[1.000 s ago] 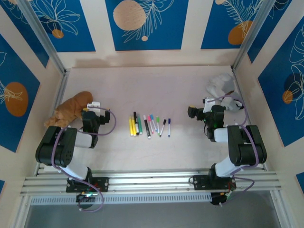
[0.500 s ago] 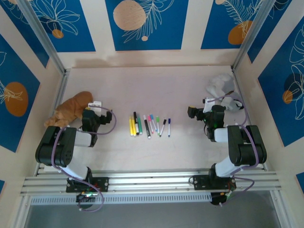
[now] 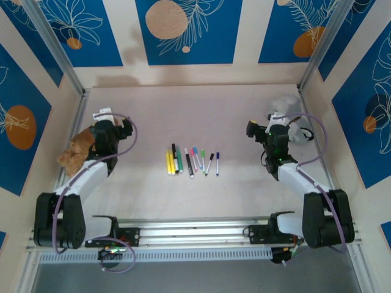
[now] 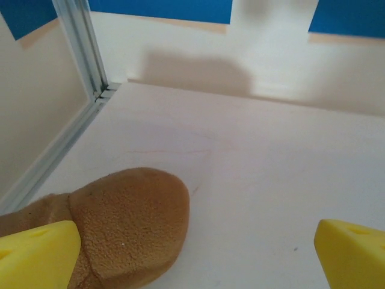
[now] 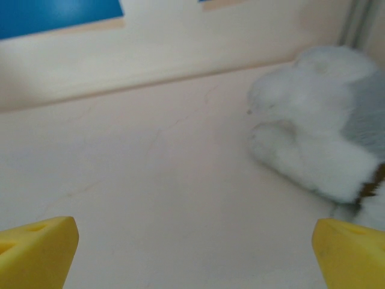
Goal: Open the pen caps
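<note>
I keep moving my right gripper toward the white body of the blue pen, which lies free at the end of the row nearest that gripper, until my fingers close there.
Several thin marker pens lie side by side at the table's centre, with their small pen caps, such as a green one and a blue one, still on the pen ends. My left gripper is well to the left of the pens, above a brown plush toy. In the left wrist view it is open, its yellow fingertips wide apart with nothing between them. My right gripper hangs to the right of the pens. It is also open, over bare table.
The brown plush toy lies by the left wall, under my left gripper's left finger. A white and grey plush sits in the back right corner beside my right gripper. Walls close off three sides of the table.
Both arms have unfolded and reached away from their bases. The left gripper moved back and left over the brown plush; the right moved slightly back. The pens have not moved.
</note>
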Robot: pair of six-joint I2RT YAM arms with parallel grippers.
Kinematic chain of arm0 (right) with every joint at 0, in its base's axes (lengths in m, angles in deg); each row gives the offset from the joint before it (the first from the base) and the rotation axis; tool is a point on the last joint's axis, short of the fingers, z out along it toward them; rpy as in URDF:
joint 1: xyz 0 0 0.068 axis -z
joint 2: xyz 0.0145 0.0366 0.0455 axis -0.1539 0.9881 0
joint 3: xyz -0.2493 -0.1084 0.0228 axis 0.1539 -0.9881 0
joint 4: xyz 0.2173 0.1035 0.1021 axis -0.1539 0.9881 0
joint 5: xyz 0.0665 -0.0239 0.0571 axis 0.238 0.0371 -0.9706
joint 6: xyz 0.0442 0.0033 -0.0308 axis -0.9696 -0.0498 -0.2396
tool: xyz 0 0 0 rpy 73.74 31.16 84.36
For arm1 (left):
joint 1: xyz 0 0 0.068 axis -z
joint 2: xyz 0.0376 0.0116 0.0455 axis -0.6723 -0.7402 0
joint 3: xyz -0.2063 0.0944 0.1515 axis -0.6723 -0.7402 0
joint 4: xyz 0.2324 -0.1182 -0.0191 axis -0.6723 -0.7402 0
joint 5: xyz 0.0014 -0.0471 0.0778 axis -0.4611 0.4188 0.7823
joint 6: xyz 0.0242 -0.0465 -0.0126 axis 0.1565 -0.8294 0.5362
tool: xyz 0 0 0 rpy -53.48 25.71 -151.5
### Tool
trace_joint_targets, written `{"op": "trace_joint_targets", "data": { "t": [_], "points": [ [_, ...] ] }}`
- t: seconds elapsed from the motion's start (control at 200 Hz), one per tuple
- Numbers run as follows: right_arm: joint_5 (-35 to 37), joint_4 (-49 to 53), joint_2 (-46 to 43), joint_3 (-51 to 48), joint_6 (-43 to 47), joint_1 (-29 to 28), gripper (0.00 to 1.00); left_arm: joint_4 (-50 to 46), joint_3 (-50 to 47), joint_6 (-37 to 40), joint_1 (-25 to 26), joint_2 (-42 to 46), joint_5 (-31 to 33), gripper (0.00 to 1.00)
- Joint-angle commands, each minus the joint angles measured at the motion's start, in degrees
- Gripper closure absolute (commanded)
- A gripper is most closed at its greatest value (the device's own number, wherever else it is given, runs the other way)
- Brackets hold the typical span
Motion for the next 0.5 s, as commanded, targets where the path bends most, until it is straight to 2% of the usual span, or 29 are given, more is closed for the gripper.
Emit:
{"op": "trace_joint_targets", "data": {
  "t": [0.0,0.07,0.17,0.285,0.375,0.495],
  "points": [
    [8.49,11.75,-3.12,2.5,-6.31,-4.22,0.01,-19.27,5.84,-8.48,0.98,1.86,-2.0,0.0],
    [10.97,16.23,-5.49,2.78,-8.88,-7.32,0.0,-22.11,6.98,-9.29,1.96,3.73,-5.78,0.0],
    [12.23,23.73,-9.42,3.48,-11.69,-11.68,0.04,-24.15,7.04,-10.75,3.89,7.52,-9.18,0.0],
    [8.15,34.38,-11.81,5.88,-13.86,-15.78,0.05,-28.85,7.75,-11.85,6.54,10.56,-13.99,0.0],
    [6.35,43.46,-11.53,9.23,-14.78,-20.19,0.05,-33.59,8.86,-11.42,10.48,12.36,-14.72,0.0],
    [6.53,52.45,-9.6,13.14,-17.04,-26.81,0.05,-42.99,13.17,-8.71,17.2,12.47,-12.33,0.0]
  ]
}}
